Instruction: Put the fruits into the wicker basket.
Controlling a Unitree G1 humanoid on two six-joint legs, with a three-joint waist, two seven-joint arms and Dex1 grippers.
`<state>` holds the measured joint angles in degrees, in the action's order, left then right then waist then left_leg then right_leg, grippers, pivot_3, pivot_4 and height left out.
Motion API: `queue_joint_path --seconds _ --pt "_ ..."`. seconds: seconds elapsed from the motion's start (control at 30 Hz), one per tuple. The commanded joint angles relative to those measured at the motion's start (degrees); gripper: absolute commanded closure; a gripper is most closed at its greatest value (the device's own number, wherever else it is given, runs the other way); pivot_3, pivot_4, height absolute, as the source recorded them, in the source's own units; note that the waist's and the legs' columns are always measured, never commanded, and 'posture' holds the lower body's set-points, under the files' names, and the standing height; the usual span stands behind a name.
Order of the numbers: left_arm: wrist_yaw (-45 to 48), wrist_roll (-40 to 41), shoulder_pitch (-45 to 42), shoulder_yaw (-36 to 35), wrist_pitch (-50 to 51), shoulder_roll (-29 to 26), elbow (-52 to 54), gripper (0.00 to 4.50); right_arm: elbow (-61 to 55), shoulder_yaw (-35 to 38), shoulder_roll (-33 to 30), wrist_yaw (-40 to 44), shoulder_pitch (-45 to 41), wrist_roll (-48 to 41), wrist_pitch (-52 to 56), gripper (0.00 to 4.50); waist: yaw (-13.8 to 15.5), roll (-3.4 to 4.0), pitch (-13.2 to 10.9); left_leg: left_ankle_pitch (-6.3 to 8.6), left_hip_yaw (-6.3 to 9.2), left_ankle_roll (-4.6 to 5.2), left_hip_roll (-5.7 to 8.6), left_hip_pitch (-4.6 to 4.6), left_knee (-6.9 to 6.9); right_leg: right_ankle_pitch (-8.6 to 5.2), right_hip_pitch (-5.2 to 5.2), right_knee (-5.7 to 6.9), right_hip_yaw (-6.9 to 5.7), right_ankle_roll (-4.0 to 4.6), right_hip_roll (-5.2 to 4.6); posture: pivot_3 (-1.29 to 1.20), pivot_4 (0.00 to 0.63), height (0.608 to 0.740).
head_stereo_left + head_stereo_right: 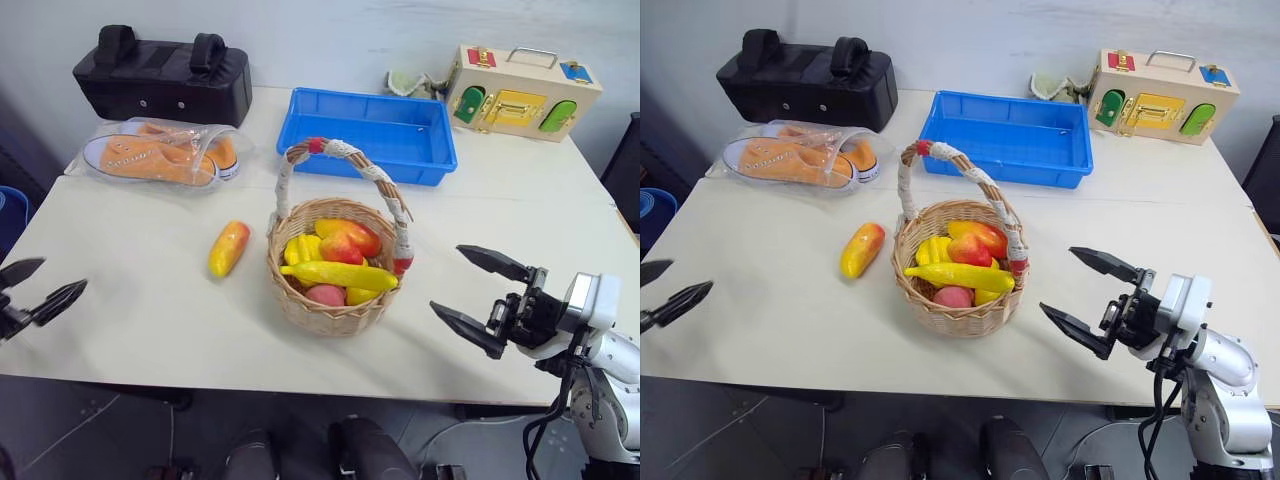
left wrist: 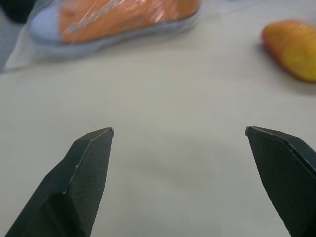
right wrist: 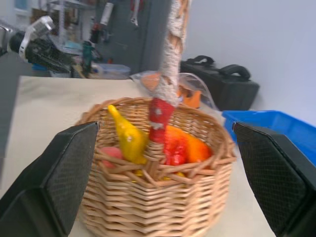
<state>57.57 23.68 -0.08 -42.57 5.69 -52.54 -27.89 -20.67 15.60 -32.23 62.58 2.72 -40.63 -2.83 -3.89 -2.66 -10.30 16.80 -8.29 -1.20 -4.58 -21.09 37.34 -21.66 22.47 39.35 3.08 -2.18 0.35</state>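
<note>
The mango lying clear point(image 1: 230, 248) of the wicker basket lets the robot's left gripper carry on toward the mango's yellow half point(image 1: 222, 261) with open fingers, and it should then close across that half.
The wicker basket point(image 1: 330, 310) stands mid-table with its tall wrapped handle point(image 1: 345, 160) upright. In it lie a yellow banana point(image 1: 340, 275), a red-orange fruit point(image 1: 350, 237) and a small pink-red one point(image 1: 325, 294). An orange-yellow mango point(image 1: 228, 248) lies on the table just left of the basket. My left gripper point(image 1: 64, 273) hangs open and empty over the table's front left edge, well left of the mango point(image 2: 294, 49). To the right of the basket my right gripper point(image 1: 446, 277) is open and empty, its fingers pointing at the basket point(image 3: 153, 197).
A blue plastic tray point(image 1: 300, 130) sits behind the basket. Orange shoes in a clear bag point(image 1: 160, 152) and a black bag point(image 1: 160, 80) are at the back left. At the back right stands a wooden latch box point(image 1: 520, 92). The table's front edge point(image 1: 300, 385) runs close below the basket.
</note>
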Motion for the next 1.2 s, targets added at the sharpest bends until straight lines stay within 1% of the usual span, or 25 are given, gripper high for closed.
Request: queue_joint_path --seconds 0.03,0.1,0.2,0.27,0.3,0.37,0.43,0.47,0.57,0.6,0.67,0.77,0.93,1.03,1.07,1.2 --pt "-1.8 0.9 1.1 -1.4 -0.3 -0.3 2.7 0.01 -3.0 -0.3 0.9 -0.7 -0.7 0.2 -1.7 0.00 0.4 -0.07 0.0 0.08 0.00 0.13 0.00 0.00 -0.02 0.00 -0.01 -0.03 -0.01 0.00 0.00 0.00 0.150 0.740" --pt "-2.1 1.8 1.1 -0.4 1.8 -0.1 5.2 0.01 -2.9 -0.4 1.1 -0.8 -0.8 0.6 -2.0 0.00 0.7 -0.10 0.1 0.09 0.00 0.14 0.00 0.00 -0.02 0.00 -0.02 -0.04 -0.01 0.01 0.00 0.00 0.150 0.740" --pt "-2.8 5.7 -2.0 5.8 13.9 -0.7 15.9 0.01 -2.5 0.1 0.9 -1.1 -1.1 1.2 -2.4 0.00 1.0 -0.13 0.1 0.11 0.00 0.14 0.01 0.00 -0.02 0.00 -0.04 -0.05 -0.03 0.02 -0.02 0.00 0.150 0.740" --pt "-5.2 8.8 -6.7 10.2 22.3 -1.0 23.0 0.01 -2.2 0.6 0.5 -1.0 -1.1 1.4 -2.4 0.00 1.3 -0.13 0.1 0.11 0.03 0.14 0.04 -0.01 -0.02 0.00 -0.06 -0.05 -0.05 0.01 -0.04 0.00 0.150 0.740" --pt "-6.1 8.9 -9.6 13.2 25.2 -1.4 25.6 0.01 -2.1 0.9 0.2 -0.8 -1.0 1.2 -2.4 0.00 1.4 -0.16 0.1 0.10 0.03 0.13 0.04 -0.02 -0.01 0.00 -0.06 -0.04 -0.06 0.01 -0.04 0.00 0.150 0.740" --pt "-8.6 9.7 -19.2 20.0 34.2 -1.2 26.8 0.01 -2.6 1.0 -0.5 0.3 -0.8 0.5 -2.2 0.00 1.7 -0.16 0.1 0.07 0.02 0.05 0.06 -0.03 -0.01 0.00 -0.06 -0.05 -0.05 0.01 -0.02 0.00 0.150 0.740" --pt "-11.0 9.2 -27.0 24.6 40.3 0.0 25.0 0.01 -3.5 0.9 -1.1 0.9 -0.5 -0.4 -1.3 0.00 1.7 -0.13 0.1 -0.01 0.01 -0.07 0.08 -0.04 -0.01 0.00 -0.05 -0.09 -0.03 0.01 0.02 0.00 0.150 0.740" --pt "-12.0 7.6 -30.5 28.0 42.9 0.4 23.9 0.01 -4.5 1.3 -1.4 0.5 -0.2 -1.3 -0.5 0.00 1.4 -0.12 0.1 -0.01 -0.02 -0.08 0.09 -0.01 -0.01 0.00 -0.05 -0.07 -0.01 0.01 0.03 0.00 0.150 0.740" --pt "-14.3 3.2 -38.1 36.7 48.8 1.4 20.6 0.01 -7.3 2.4 -3.0 -0.4 1.1 -3.1 1.8 0.00 0.6 -0.06 0.0 -0.05 -0.08 -0.17 0.06 0.02 -0.03 0.00 0.02 0.03 0.08 -0.01 0.10 0.00 0.150 0.740" --pt "-14.9 2.0 -39.7 38.4 49.9 1.7 19.6 0.01 -7.9 2.6 -3.4 -0.5 1.4 -3.3 2.3 0.00 0.5 -0.02 0.0 -0.07 -0.10 -0.21 0.05 0.02 -0.05 0.00 0.08 0.07 0.12 -0.01 0.12 0.00 0.150 0.740" --pt "-13.9 -0.6 -43.2 43.0 49.6 3.3 15.8 0.01 -12.3 4.8 -6.2 -1.6 3.0 -6.5 5.8 0.00 0.5 0.03 0.0 -0.10 -0.10 -0.27 0.02 0.04 -0.05 0.00 0.13 0.14 0.13 -0.01 0.17 0.00 0.150 0.740" --pt "-12.2 -3.2 -46.3 46.8 48.7 4.6 10.8 0.01 -16.1 7.5 -9.0 -3.9 3.7 -10.3 9.2 0.00 0.6 0.06 0.0 -0.15 -0.06 -0.35 0.01 0.01 -0.01 0.00 0.18 0.20 0.13 -0.01 0.19 0.00 0.150 0.740" --pt "-10.1 -7.1 -50.1 52.4 47.9 8.3 5.0 0.01 -17.7 10.1 -11.0 -4.9 4.2 -11.8 11.4 0.00 0.9 0.04 0.0 -0.16 -0.04 -0.31 0.02 -0.03 0.10 0.00 0.09 0.11 0.13 0.00 0.19 0.00 0.150 0.740" --pt "-8.5 -8.8 -50.6 54.1 46.5 9.5 3.2 0.60 -17.3 10.5 -11.0 -4.9 4.2 -11.5 11.8 0.00 1.0 0.05 0.0 -0.14 -0.05 -0.27 0.03 -0.07 0.13 -0.01 0.09 0.07 0.14 0.00 0.17 0.00 0.150 0.740" --pt "-8.3 -9.5 -50.6 54.2 45.7 9.7 2.4 0.85 -17.1 10.6 -11.0 -4.7 4.2 -11.3 11.8 0.00 1.0 0.04 0.0 -0.14 -0.06 -0.27 0.03 -0.08 0.13 -0.01 0.09 0.07 0.14 0.00 0.17 0.00 0.150 0.740" --pt "-8.2 -11.4 -50.0 53.0 41.3 9.4 0.0 2.11 -16.0 10.9 -11.1 -3.7 4.4 -10.7 11.8 0.00 0.8 0.05 0.0 -0.15 -0.06 -0.28 0.02 -0.05 0.14 -0.01 0.10 0.12 0.14 0.00 0.17 0.00 0.150 0.740"
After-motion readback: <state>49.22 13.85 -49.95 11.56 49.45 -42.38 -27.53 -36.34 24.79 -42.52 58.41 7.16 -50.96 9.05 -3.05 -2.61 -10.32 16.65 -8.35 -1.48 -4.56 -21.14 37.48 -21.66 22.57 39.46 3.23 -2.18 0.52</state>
